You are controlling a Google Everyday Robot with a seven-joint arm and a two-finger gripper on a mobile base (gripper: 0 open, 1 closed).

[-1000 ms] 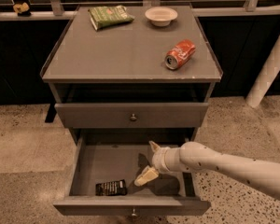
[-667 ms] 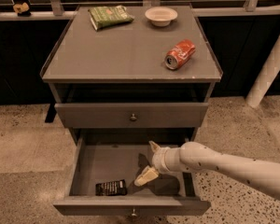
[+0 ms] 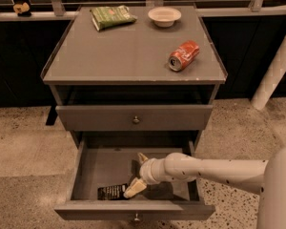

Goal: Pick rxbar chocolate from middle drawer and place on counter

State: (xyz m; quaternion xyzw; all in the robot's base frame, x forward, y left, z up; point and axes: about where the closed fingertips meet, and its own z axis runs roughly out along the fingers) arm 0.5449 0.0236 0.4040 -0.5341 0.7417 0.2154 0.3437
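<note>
I keep moving my gripper, its open fingers spread across the rxbar chocolate's width (image 3: 111, 192), over its near end (image 3: 124, 189) until the fingers are around it, and then close.
The rxbar chocolate (image 3: 113, 191) is a flat black bar with white lettering, lying at the front left of centre in the open middle drawer (image 3: 133, 210). My gripper (image 3: 134, 174) is inside the drawer, reaching in from the right on a white arm. It is open. Its lower finger (image 3: 135, 187) is right beside the bar's right end; whether it touches I cannot tell. The upper finger (image 3: 142, 157) points toward the drawer's back. The counter (image 3: 128, 51) is the grey cabinet top above.
On the counter lie a red can (image 3: 184, 55) on its side at the right, a green snack bag (image 3: 112, 16) at the back left and a white bowl (image 3: 164, 16) at the back. A shut knobbed drawer front (image 3: 135, 118) sits above the open one. A white post (image 3: 275, 70) stands at right.
My gripper has moved left and toward the drawer's front, so its lower finger now sits next to the bar. The bar has not moved.
</note>
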